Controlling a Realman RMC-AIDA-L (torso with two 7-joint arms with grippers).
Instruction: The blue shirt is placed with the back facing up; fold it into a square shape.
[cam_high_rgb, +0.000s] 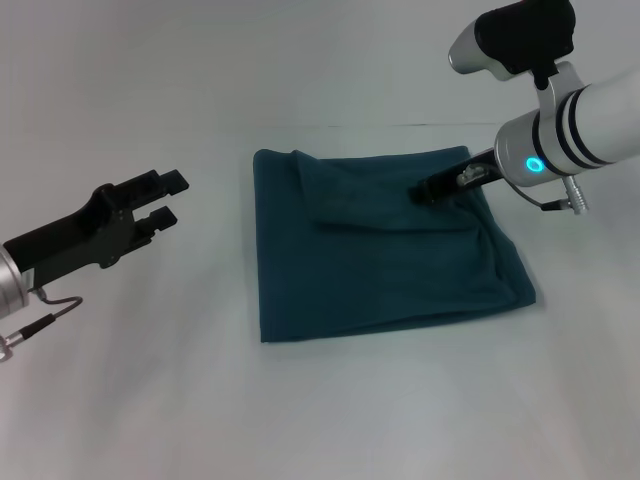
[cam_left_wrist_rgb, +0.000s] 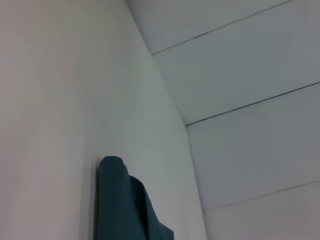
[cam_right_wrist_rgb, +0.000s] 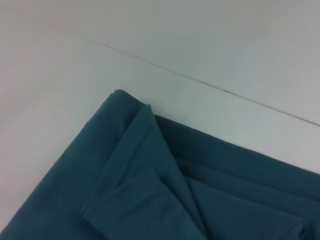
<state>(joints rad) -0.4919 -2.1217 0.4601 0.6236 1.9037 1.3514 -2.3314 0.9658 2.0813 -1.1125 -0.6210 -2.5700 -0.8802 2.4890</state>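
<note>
The shirt's flap (cam_high_rgb: 352, 200) lies doubled back over the shirt's far half, so next my right gripper takes the flap anew and spreads it flat toward the shirt's far edge (cam_high_rgb: 425, 155).
The blue shirt (cam_high_rgb: 380, 262) lies on the white table (cam_high_rgb: 140, 390), folded into a rough square, with a smaller flap folded over its far half. My right gripper (cam_high_rgb: 425, 190) is low over the far right part of the shirt, its tip on the flap. My left gripper (cam_high_rgb: 170, 198) is open and empty, held above the table well to the left of the shirt. The left wrist view shows one rolled edge of the shirt (cam_left_wrist_rgb: 120, 210). The right wrist view shows a far corner of the shirt (cam_right_wrist_rgb: 125, 190) with layered folds.
Bare white table surface surrounds the shirt on all sides. A thin seam line (cam_right_wrist_rgb: 210, 85) runs across the table just beyond the shirt's far edge. White wall panels (cam_left_wrist_rgb: 250, 75) show in the left wrist view.
</note>
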